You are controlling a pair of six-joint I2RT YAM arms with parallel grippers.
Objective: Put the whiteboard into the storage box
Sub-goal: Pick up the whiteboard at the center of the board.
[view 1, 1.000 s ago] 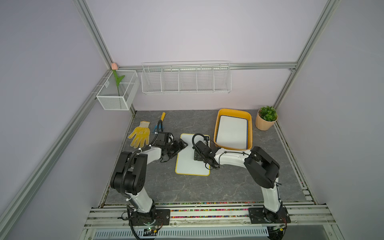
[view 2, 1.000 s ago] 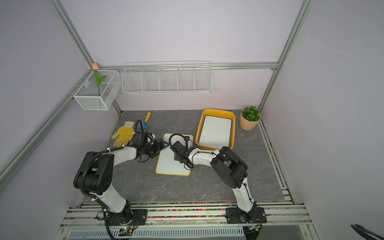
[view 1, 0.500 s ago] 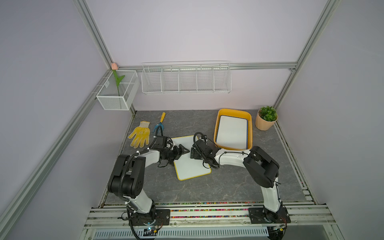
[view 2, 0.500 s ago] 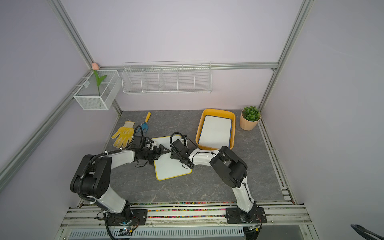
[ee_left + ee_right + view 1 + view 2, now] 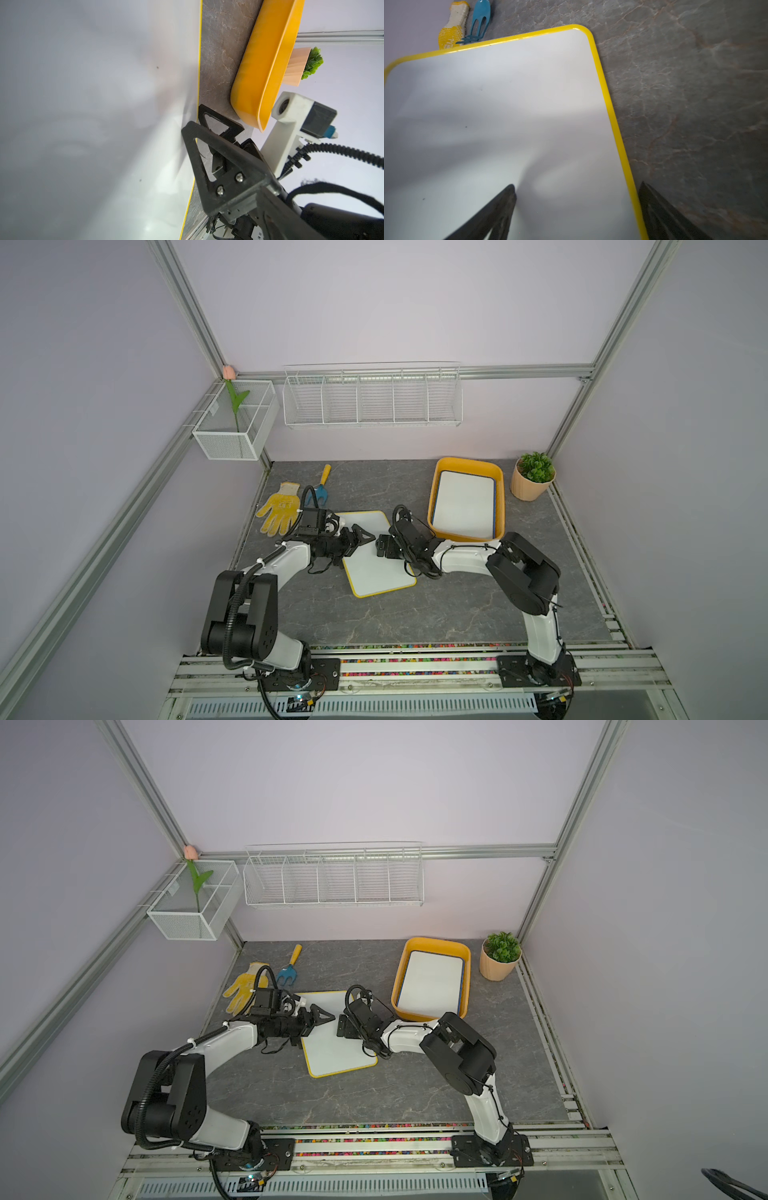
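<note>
My right gripper is astride the whiteboard's box-side edge (image 5: 630, 182). My left gripper should keep moving back low across the opposite edge (image 5: 346, 571) until it can close there.
A yellow-framed whiteboard (image 5: 376, 568) (image 5: 338, 1052) lies skewed on the grey table and fills much of both wrist views (image 5: 508, 114) (image 5: 93, 104). The yellow-orange storage box (image 5: 432, 506) (image 5: 397, 986) (image 5: 259, 72) stands behind it to the right, with a blue-rimmed whiteboard (image 5: 463, 504) lying inside. My left gripper (image 5: 359, 537) (image 5: 318, 1017) is open, low over the board's left part. My right gripper (image 5: 381, 547) (image 5: 578, 185) is open astride the board's right edge, one finger over the white face and one over the table.
A yellow glove (image 5: 279, 510) and a blue hand fork (image 5: 322, 489) lie at the back left. A potted plant (image 5: 532, 481) stands right of the box. A wire rack (image 5: 372, 398) and a mesh basket (image 5: 235, 427) hang on the walls.
The yellow-framed whiteboard has turned on the table, its near end swinging right. My left gripper has risen a little over the board. The right gripper has shifted slightly toward the board's right edge.
</note>
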